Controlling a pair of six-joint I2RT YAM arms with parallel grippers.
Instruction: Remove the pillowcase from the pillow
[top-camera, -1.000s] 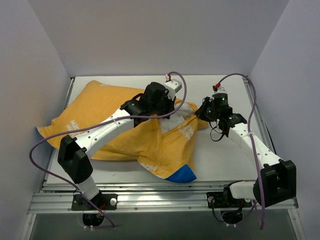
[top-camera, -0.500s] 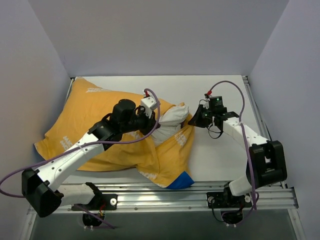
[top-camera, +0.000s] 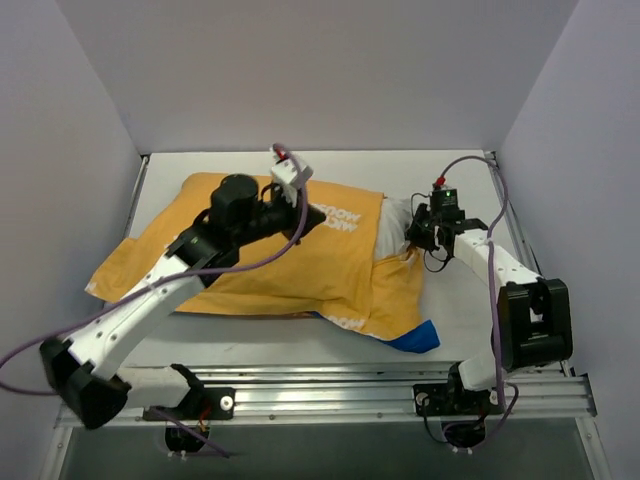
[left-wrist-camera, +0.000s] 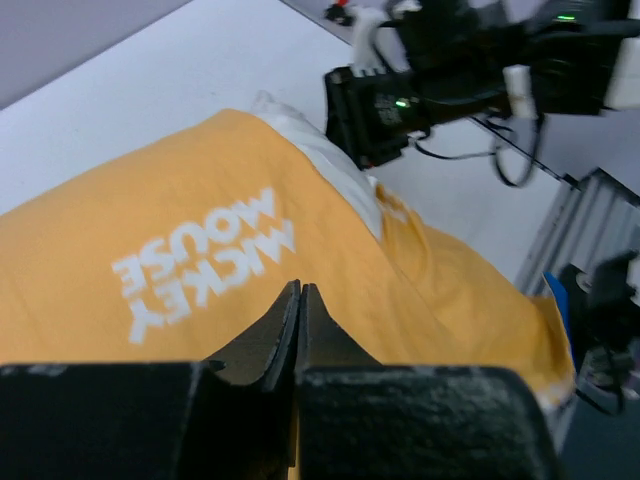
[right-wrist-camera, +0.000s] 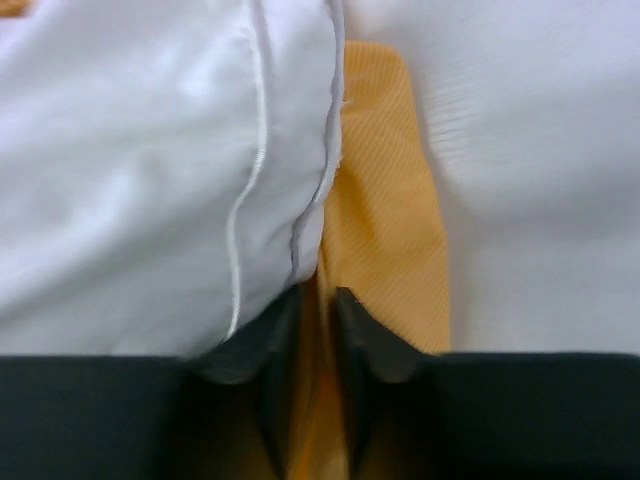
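The pillowcase's top layer (top-camera: 335, 250) lies over most of the pillow, so the robot's left gripper should grab that layer (top-camera: 367, 260) close to the pillowcase's open end and peel it back.
The pillowcase (top-camera: 300, 262) lies across the table, yellow-orange side up with white lettering, and a blue corner (top-camera: 418, 338) shows at the front right. The white pillow (top-camera: 393, 213) peeks out of its right end. My left gripper (top-camera: 300, 222) is shut and sits over the lettering; in the left wrist view the gripper (left-wrist-camera: 300, 288) has nothing visible between its jaws above the pillowcase (left-wrist-camera: 150, 230). My right gripper (top-camera: 413, 238) is at the open end. In the right wrist view the gripper (right-wrist-camera: 318, 295) is shut on the orange pillowcase edge (right-wrist-camera: 385, 200), with the pillow (right-wrist-camera: 130, 150) pressed against its left finger.
The white table (top-camera: 450, 300) is boxed in by grey walls on three sides. A metal rail (top-camera: 330, 395) runs along the front edge. My right arm (left-wrist-camera: 430, 70) shows at the top of the left wrist view, close to the pillow's end (left-wrist-camera: 320, 150).
The bunched pillowcase has been drawn out flat, its open end now further right. My left gripper moved back over the lettering. My right gripper moved right with the edge.
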